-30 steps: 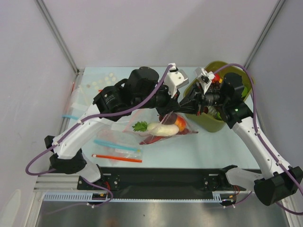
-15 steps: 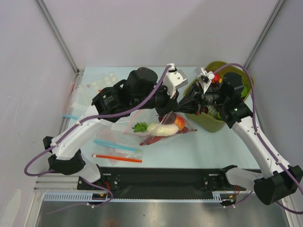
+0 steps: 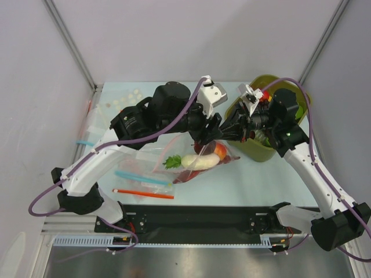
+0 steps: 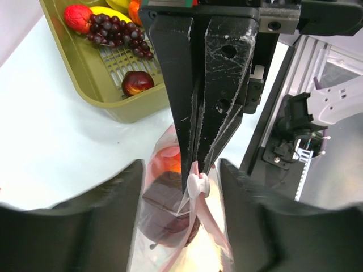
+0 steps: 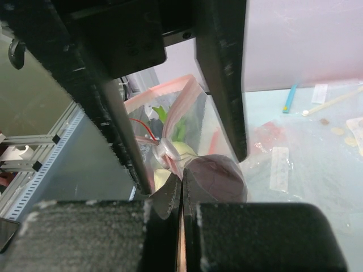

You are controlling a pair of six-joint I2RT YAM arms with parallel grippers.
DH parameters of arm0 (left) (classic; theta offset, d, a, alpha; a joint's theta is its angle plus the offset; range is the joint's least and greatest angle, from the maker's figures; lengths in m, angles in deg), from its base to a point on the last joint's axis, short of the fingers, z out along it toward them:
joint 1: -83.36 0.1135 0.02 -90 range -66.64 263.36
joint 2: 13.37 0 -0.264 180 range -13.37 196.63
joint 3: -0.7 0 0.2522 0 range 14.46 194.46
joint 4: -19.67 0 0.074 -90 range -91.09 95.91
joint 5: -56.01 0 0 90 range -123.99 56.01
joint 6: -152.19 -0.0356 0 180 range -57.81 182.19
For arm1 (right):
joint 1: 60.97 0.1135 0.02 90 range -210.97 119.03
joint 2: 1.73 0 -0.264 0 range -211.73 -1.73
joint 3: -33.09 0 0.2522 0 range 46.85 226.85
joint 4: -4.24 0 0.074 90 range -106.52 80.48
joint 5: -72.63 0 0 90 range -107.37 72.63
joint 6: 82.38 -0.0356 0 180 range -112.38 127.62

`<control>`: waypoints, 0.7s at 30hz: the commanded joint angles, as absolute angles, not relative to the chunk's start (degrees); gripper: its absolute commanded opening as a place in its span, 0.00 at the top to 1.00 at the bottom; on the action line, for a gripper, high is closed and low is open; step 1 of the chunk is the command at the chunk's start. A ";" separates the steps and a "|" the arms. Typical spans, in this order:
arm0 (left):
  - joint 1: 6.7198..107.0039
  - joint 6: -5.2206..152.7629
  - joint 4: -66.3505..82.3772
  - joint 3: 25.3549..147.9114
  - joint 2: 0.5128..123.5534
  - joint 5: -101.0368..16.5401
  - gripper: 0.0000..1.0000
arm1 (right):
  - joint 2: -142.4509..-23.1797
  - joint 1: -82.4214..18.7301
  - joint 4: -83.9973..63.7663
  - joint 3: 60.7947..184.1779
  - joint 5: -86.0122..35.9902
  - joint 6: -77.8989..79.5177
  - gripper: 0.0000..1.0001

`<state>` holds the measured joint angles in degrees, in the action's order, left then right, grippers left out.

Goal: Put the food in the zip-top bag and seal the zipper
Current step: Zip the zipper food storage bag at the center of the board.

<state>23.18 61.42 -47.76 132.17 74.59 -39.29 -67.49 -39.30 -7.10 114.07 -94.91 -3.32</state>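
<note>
I should pinch the white slider [image 4: 197,185] squarely before pulling, because it sits off-centre between my left gripper's open fingers, while my right gripper holds the zipper strip's end [image 4: 194,167].
The zip-top bag [image 3: 194,165] hangs over the table between both grippers. Inside it are the white radish [image 3: 197,160], the tomato [image 3: 220,150] and red lobster parts [image 3: 184,172]. My left gripper [image 3: 206,134] is opening around the white slider [image 4: 199,185] of the pale pink zipper [image 4: 212,224] at the bag's mouth. My right gripper [image 3: 227,132] is shut on the end of the pink zipper strip [image 5: 180,169], just to the right of the slider [image 5: 166,150]. A dark maroon rounded food [image 5: 218,178] presses against the bag wall, and the left wrist view shows it too [image 4: 167,212].
An olive green basket [image 3: 255,149] with grapes [image 4: 116,28] and other toy fruit stands at the back right, close behind my right gripper. Flat bags lie at the front left, one with a blue strip [image 3: 142,178] and one with an orange-red strip [image 3: 145,194]. More clear bags lie at the far left [image 3: 93,124].
My left gripper has barely moved. The bag and its food have hardly moved. The right gripper holds still.
</note>
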 commanded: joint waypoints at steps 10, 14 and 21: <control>25.44 66.76 -43.93 132.59 70.30 -45.06 0.61 | -65.81 -38.91 -4.42 115.85 -96.56 -4.15 1.00; 25.71 66.32 -44.88 132.06 70.74 -45.85 0.59 | -65.37 -38.91 -4.16 115.93 -96.47 -4.33 1.00; 25.71 66.06 -45.33 132.15 71.27 -47.96 0.38 | -65.10 -38.91 -4.42 115.76 -96.38 -4.33 1.00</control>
